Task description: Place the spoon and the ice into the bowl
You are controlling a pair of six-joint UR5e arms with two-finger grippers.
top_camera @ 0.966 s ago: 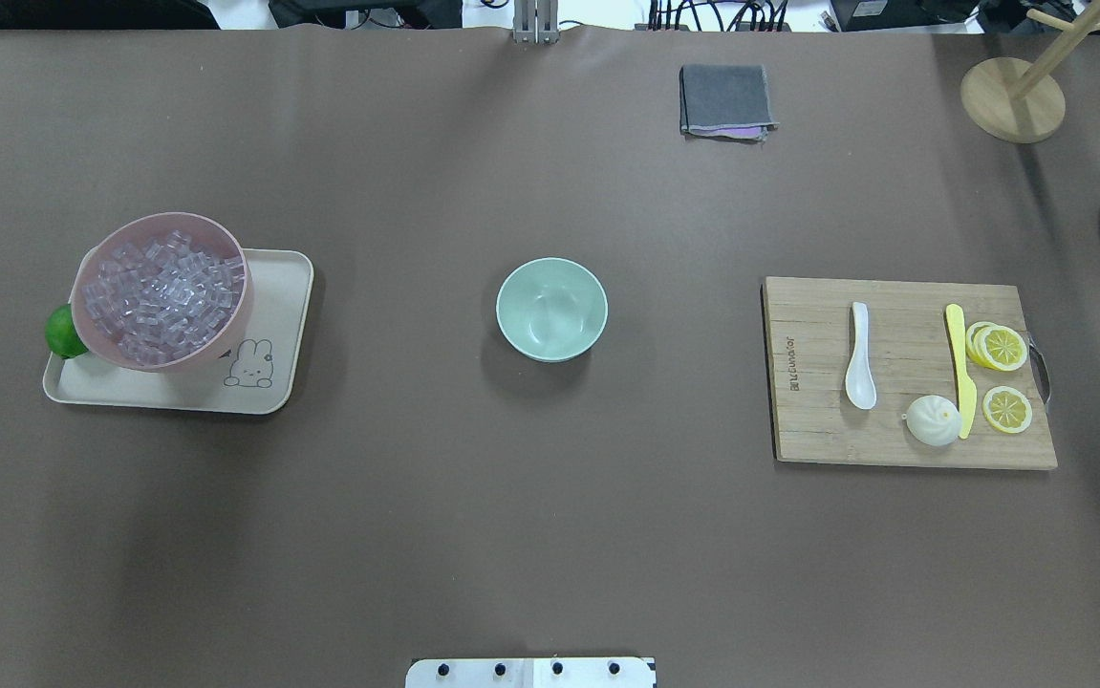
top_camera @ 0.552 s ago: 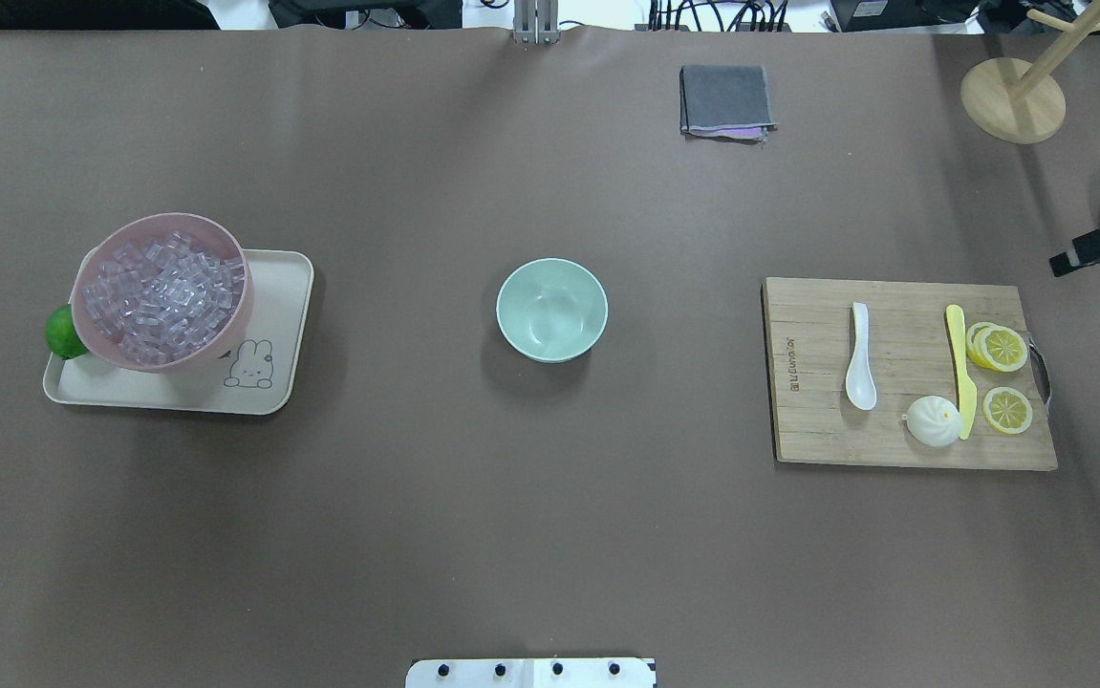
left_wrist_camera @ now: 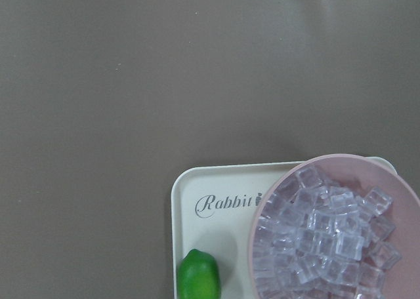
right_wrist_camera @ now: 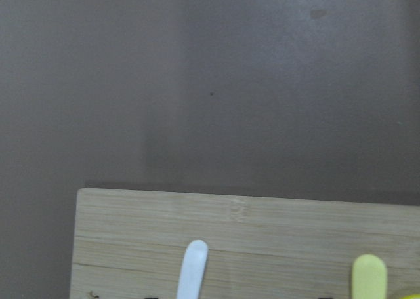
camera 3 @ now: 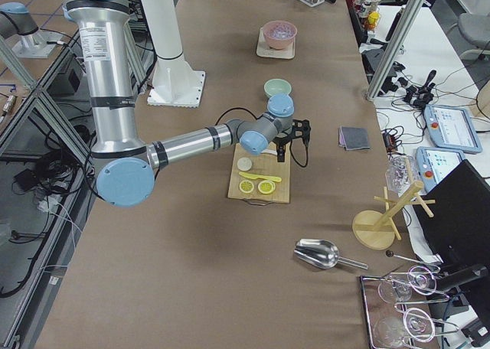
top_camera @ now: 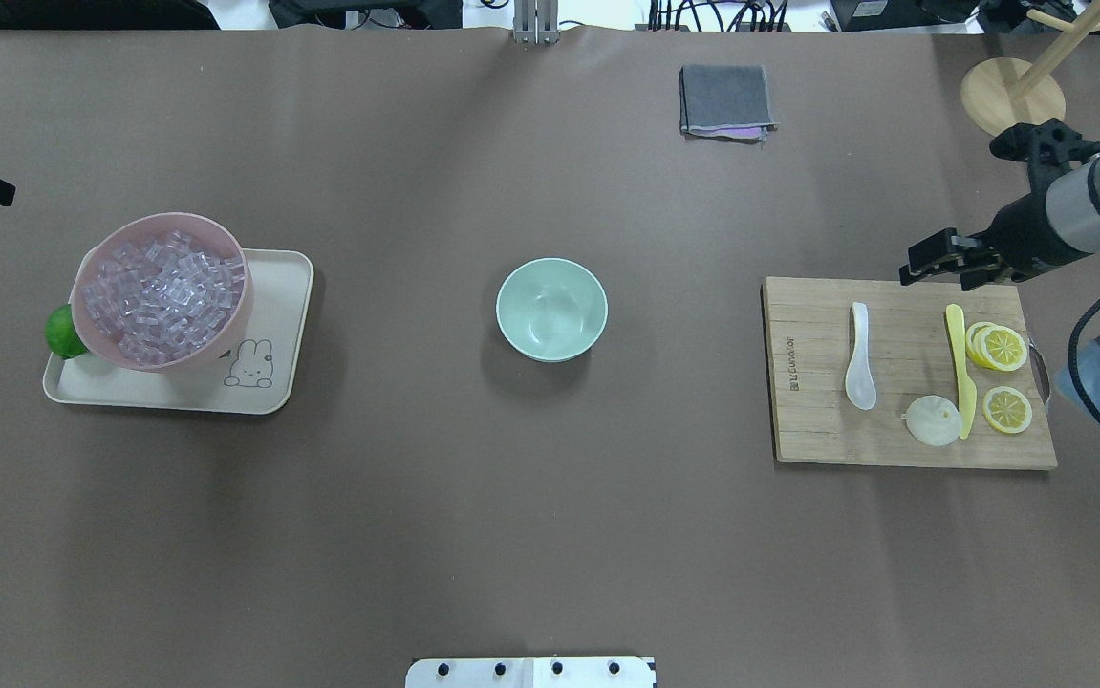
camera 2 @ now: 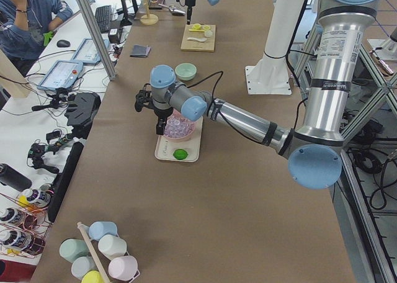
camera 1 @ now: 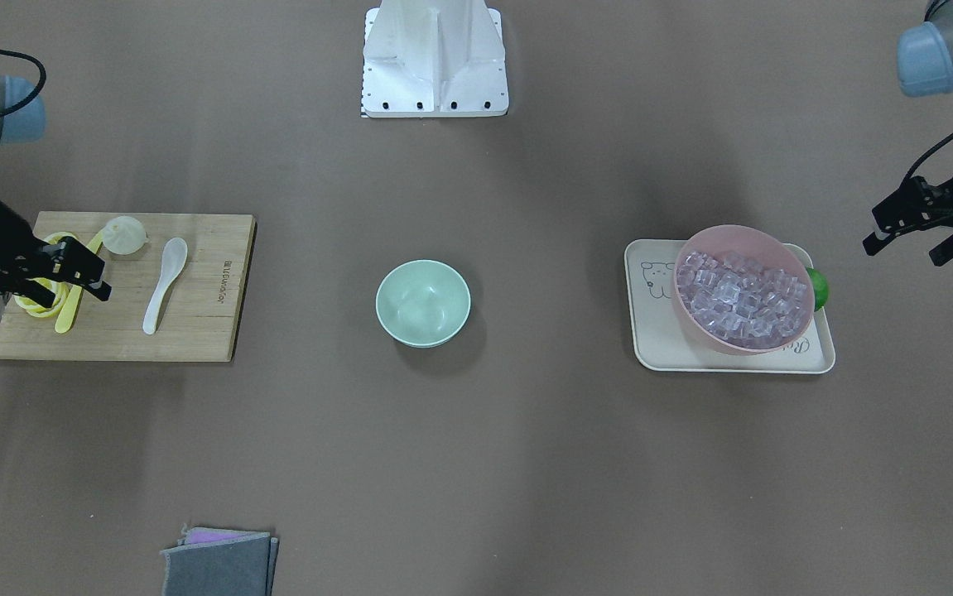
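Observation:
The white spoon point(camera 1: 165, 285) is about the same length as the width of the mint-green bowl point(camera 1: 423, 303). The spoon's handle should stick out over the bowl's rim when I lower the spoon.
The white spoon point(top_camera: 860, 358) lies on the wooden cutting board point(top_camera: 808, 430), handle pointing away from me; it also shows in the front view point(camera 1: 163, 281) and the right wrist view point(right_wrist_camera: 192, 273). The empty mint-green bowl point(top_camera: 551, 309) stands mid-table. Clear ice cubes point(top_camera: 162, 287) fill the pink bowl point(top_camera: 234, 330) on a cream tray; they also show in the left wrist view point(left_wrist_camera: 328, 237). My right gripper point(top_camera: 937, 272) is open and empty above the board's far edge, right of the spoon. My left gripper point(camera 1: 907, 244) is open and empty, off to the outer side of the pink bowl.
On the board lie a yellow knife point(top_camera: 960, 368), lemon slices point(top_camera: 1001, 347) and a white bun point(top_camera: 932, 420). A lime point(top_camera: 60, 332) sits beside the pink bowl on the tray point(top_camera: 277, 287). A grey cloth point(top_camera: 725, 99) and a wooden stand point(top_camera: 1008, 96) are at the far side.
Both arms have come into the overhead view. The right gripper moved in from the right edge to the board's far edge. The left gripper appeared at the left edge.

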